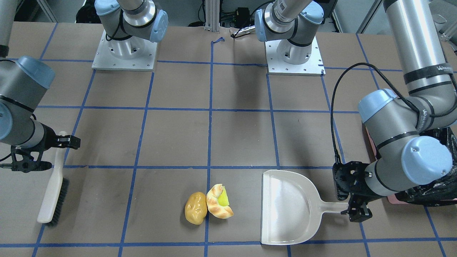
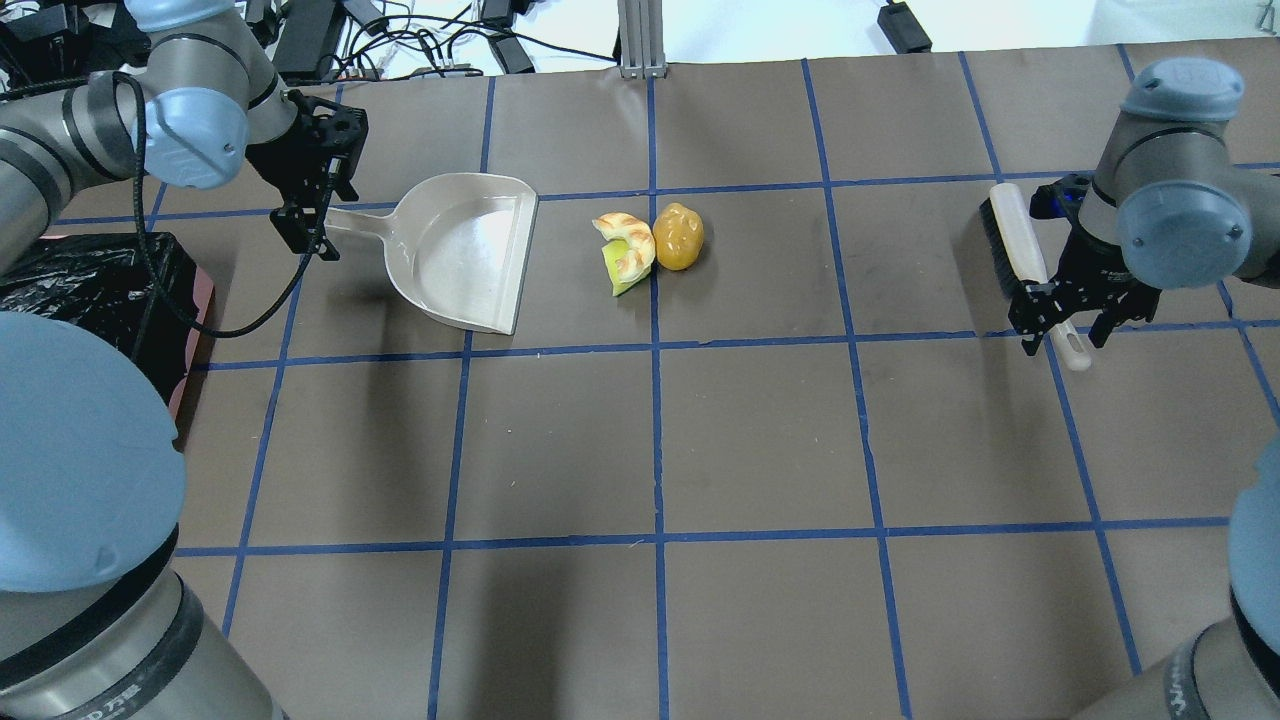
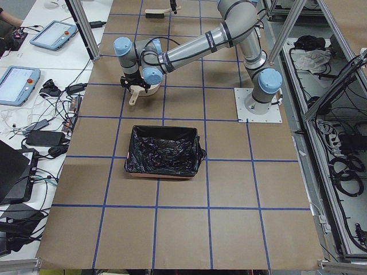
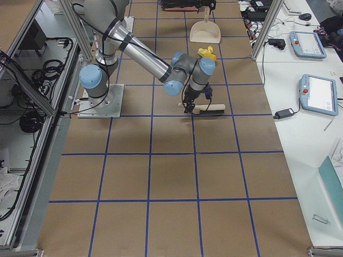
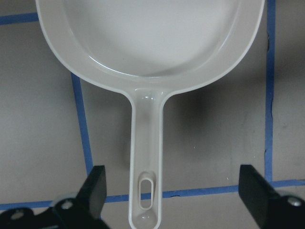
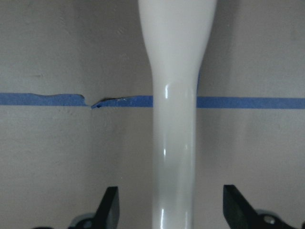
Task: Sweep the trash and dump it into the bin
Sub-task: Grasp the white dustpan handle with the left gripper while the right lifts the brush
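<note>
My left gripper straddles the loose dustpan's handle near the handle's tip, so my left gripper should close by the handle's neck and steady the dustpan before sweeping.
The trash lies together on the table: a glossy potato-like lump, a braided croissant and a yellow-green wedge tucked against it. The beige dustpan lies flat a short way from them, its mouth facing them. My left gripper is open, its fingers on either side of the dustpan handle and apart from it. My right gripper is open too, straddling the white handle of the brush without touching it. The black-lined bin stands on my left, beyond the dustpan.
The brush lies bristles-down far from the trash, on my right side. Both arm bases are bolted at the table's robot side. Blue tape lines grid the brown table.
</note>
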Controlling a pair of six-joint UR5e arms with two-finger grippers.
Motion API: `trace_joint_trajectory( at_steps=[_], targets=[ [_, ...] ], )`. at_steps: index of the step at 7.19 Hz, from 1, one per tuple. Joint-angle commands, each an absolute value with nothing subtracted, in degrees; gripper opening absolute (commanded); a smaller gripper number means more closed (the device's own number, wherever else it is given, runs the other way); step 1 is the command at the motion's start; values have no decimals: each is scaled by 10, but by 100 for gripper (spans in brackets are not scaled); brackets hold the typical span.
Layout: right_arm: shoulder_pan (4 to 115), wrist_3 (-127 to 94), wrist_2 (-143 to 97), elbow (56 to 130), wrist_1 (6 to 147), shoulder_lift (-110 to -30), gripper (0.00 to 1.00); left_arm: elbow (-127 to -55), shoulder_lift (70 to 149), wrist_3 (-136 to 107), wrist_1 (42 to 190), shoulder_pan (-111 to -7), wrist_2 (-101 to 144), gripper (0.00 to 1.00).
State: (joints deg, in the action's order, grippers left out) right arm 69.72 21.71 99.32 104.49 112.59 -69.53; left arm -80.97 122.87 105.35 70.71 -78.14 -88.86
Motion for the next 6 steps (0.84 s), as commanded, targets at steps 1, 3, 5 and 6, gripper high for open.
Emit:
trace_joint_trajectory(
  at_steps=[1,3,5,6],
  targets=[
    [697,217,989,1043,1126,-696,39,-809,1239,1048,702,-781,-887,99],
    [697,217,988,1041,1126,-697,25,-807,1247,1049,701,-781,-877,99],
    [699,213,988,1033,1126,-700,20,-807,1258,1049,680,-781,-875,99],
    [706,209,988,1026,1122,-707,20,-807,1258,1049,680,-781,-875,99]
  ],
)
